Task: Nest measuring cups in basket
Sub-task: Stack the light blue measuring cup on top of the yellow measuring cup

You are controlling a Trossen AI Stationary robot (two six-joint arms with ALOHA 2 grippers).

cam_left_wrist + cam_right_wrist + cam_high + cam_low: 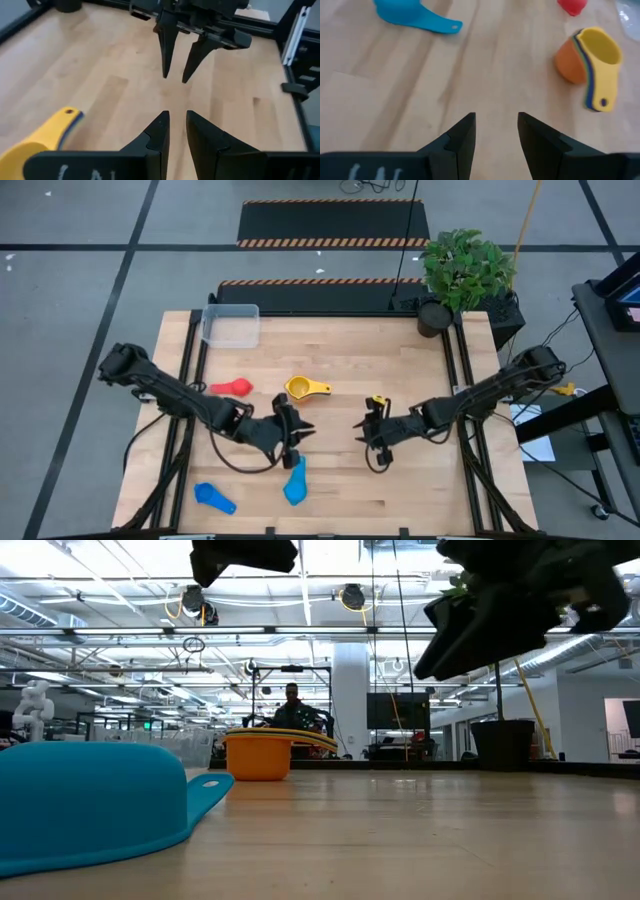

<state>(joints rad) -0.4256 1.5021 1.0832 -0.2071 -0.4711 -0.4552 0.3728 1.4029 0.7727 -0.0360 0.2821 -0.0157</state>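
The mouth-down light blue cup's handle (301,467) points free toward the robot's left gripper, so that gripper should keep moving there and open its fingers until they can fit on both sides of the cup's handle.
A nested stack of cups (592,60), yellow inside, navy between and orange outside, stands on the table's middle (305,388). A red cup (232,387) lies to its left. A light blue cup and a darker blue cup (296,480) (213,497) lie near the front edge; the light blue one (90,800) rests mouth down. The clear basket (230,325) sits at the far left. My left gripper (177,117) and right gripper (496,120) hover above the table's middle, tips facing each other, both open and holding nothing.
A potted plant (465,275) stands at the far right corner, with its black pot (503,745) showing in the low view. Bare wood lies between and under the two grippers (335,435). A person (291,705) is in the room beyond the table.
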